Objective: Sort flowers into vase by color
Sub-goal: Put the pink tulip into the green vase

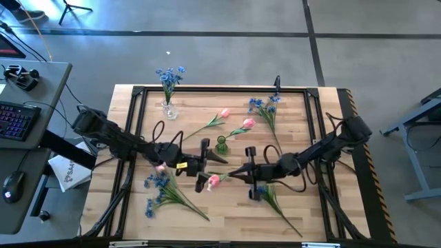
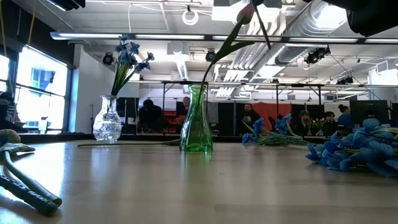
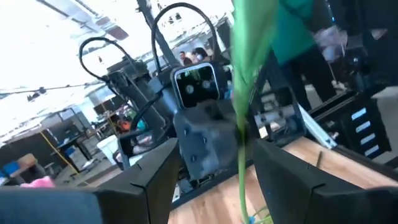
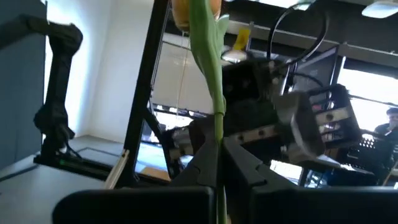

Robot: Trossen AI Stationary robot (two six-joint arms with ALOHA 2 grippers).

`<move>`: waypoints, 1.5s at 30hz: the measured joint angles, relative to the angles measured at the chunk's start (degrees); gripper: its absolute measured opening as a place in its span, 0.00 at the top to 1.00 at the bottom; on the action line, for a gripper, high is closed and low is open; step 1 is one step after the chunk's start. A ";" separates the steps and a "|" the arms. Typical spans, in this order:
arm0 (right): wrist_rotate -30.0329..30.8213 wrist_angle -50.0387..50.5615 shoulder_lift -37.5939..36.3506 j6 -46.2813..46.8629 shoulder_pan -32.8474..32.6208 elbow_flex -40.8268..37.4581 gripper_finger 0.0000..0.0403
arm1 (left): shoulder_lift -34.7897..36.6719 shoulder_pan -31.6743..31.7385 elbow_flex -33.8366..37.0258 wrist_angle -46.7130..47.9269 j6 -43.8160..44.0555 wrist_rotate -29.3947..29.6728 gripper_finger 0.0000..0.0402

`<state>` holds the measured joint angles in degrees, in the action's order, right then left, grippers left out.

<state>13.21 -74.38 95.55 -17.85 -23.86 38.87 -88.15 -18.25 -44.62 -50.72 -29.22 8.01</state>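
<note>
The tulip's stem [image 3: 242,168] is pinched by my right gripper between my left gripper's open fingers. So my left gripper should take the stem and move it to the green vase [image 1: 221,147].
My right gripper [image 1: 233,173] is shut on a pink tulip [image 1: 213,180] over the table's middle. In the low view the bloom [image 2: 245,12] shows high above the green vase [image 2: 196,121]. My left gripper [image 1: 209,167] faces the right one and is open. Its fingers [image 3: 155,180] stand on either side of the tulip's green stem [image 3: 241,155] without touching it. A clear vase [image 1: 168,107] at the far left holds blue flowers [image 1: 169,74]. Another pink tulip stands in the green vase [image 1: 221,143], and one more lies beside it. My right gripper pinches the tulip's green stem [image 4: 217,134] between its two fingers, some way below the bloom [image 4: 196,9]. The fingers come about level from the table's right and lie across the stem. The tulip is lifted clear of the table, its bloom end up.
Loose sprays of blue flowers lie at the far right [image 1: 265,107], the near left [image 1: 160,189] and the near right [image 1: 269,196]. A black frame [image 1: 207,89] runs round the wooden tabletop [image 1: 227,220]. A desk with a keyboard [image 1: 17,117] stands to the left.
</note>
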 joint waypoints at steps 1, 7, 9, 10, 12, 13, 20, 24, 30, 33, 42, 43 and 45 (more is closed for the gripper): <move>0.05 0.10 0.31 0.00 0.00 0.13 1.00 | -0.35 -0.03 -0.45 0.00 0.42 -0.38 0.52; 0.68 0.42 0.80 0.45 0.00 0.49 1.00 | -1.06 -0.26 -1.73 0.06 1.06 -4.55 0.52; 1.72 0.51 0.83 1.09 0.00 0.49 1.00 | -1.08 -0.34 -1.73 0.02 1.06 -4.57 0.54; 2.14 0.58 0.83 1.28 0.00 0.49 1.00 | -1.08 -0.34 -1.75 0.00 1.08 -4.57 0.55; 3.55 1.18 0.83 1.36 0.00 0.49 1.00 | -1.08 -0.34 -1.77 0.00 1.08 -4.59 0.59; 4.14 1.52 0.84 1.36 0.00 0.49 1.00 | -1.08 -0.34 -1.77 -0.03 1.10 -4.59 0.61; 6.10 1.88 0.85 1.40 0.04 0.49 1.00 | -1.06 -0.31 -1.77 -0.08 1.08 -4.85 0.78; 5.85 2.83 0.85 3.71 0.22 0.49 0.99 | -1.04 -0.47 -1.83 1.40 1.05 -4.36 0.89; 10.47 6.58 0.85 4.51 0.20 0.49 0.96 | 0.44 -2.81 -1.82 7.12 -1.42 6.11 0.98; 21.81 7.32 0.45 5.97 -0.36 0.52 0.92 | 2.93 -3.36 -1.82 12.05 -1.27 12.49 0.99; 51.30 17.33 -6.55 0.69 -6.14 0.49 0.64 | 13.30 -4.66 -1.80 23.49 3.09 21.81 1.00; 53.24 18.44 -7.55 -0.26 -7.01 0.49 0.62 | 14.57 -4.69 -1.80 24.22 3.08 22.55 1.00; 55.70 20.27 -9.27 -1.22 -8.71 0.49 0.57 | 16.90 -3.88 -1.80 25.03 3.13 24.25 1.00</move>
<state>68.90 -54.11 86.28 -19.06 -32.56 39.35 -71.25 -22.13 -46.41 -25.69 -26.09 32.25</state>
